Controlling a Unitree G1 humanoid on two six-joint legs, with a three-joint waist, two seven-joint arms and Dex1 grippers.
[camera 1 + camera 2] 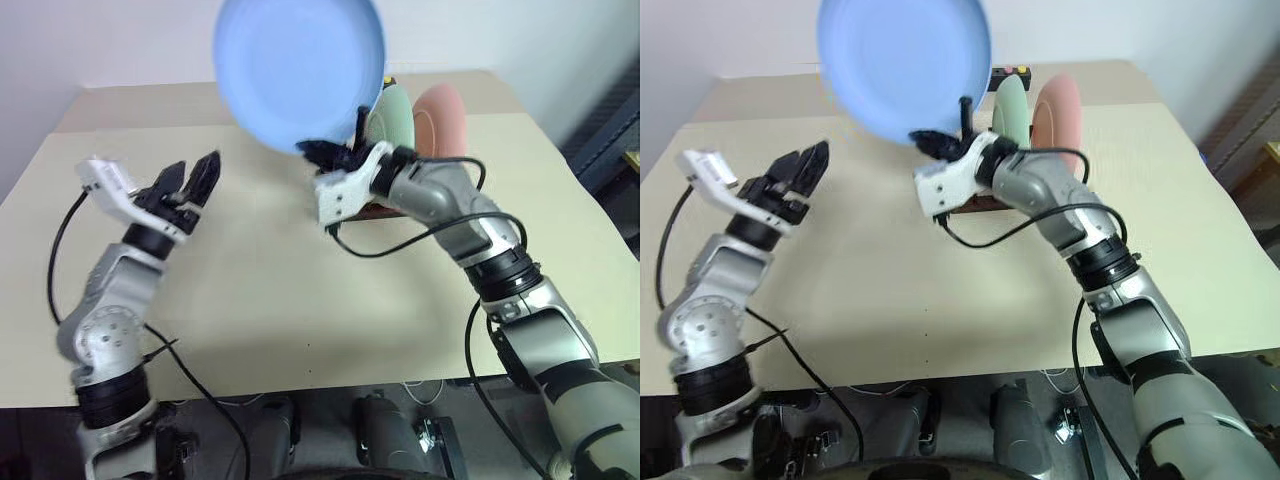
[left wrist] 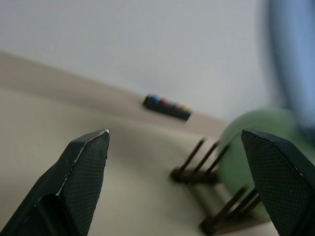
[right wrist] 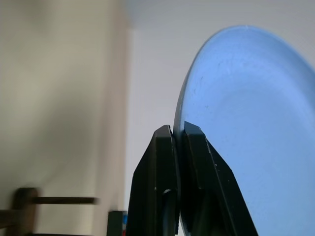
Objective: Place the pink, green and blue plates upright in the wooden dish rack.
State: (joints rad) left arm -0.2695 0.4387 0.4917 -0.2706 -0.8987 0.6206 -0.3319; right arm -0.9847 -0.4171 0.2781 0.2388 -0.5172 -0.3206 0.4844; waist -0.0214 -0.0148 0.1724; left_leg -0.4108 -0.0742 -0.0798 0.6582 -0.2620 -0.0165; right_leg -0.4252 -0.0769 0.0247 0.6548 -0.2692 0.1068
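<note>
The blue plate is up in the air with its broad side (image 1: 300, 65) facing my head cameras, not yet in line with the rack's gaps, so the robot's right gripper should turn the blue plate edge-on and let it down into the rack's free pegs (image 2: 198, 163) next to the green plate.
My right gripper (image 1: 325, 152) is shut on the lower rim of the light blue plate (image 1: 300, 70), holding it upright in the air above the table. The right wrist view shows both fingers (image 3: 167, 162) pinching that rim of the blue plate (image 3: 246, 123). Just behind the right wrist, the pale green plate (image 1: 390, 115) and the pink plate (image 1: 445, 115) stand on edge in the wooden dish rack (image 2: 189, 176), green nearer the blue plate. The rack has free pegs beside the green plate (image 2: 246, 142). My left gripper (image 1: 195, 180) hovers open and empty to the left, apart from the plates.
A black box with coloured buttons (image 2: 167, 107) lies behind the rack near the table's far edge. The beige table (image 1: 300, 300) is bare between the arms. Cables hang from both wrists.
</note>
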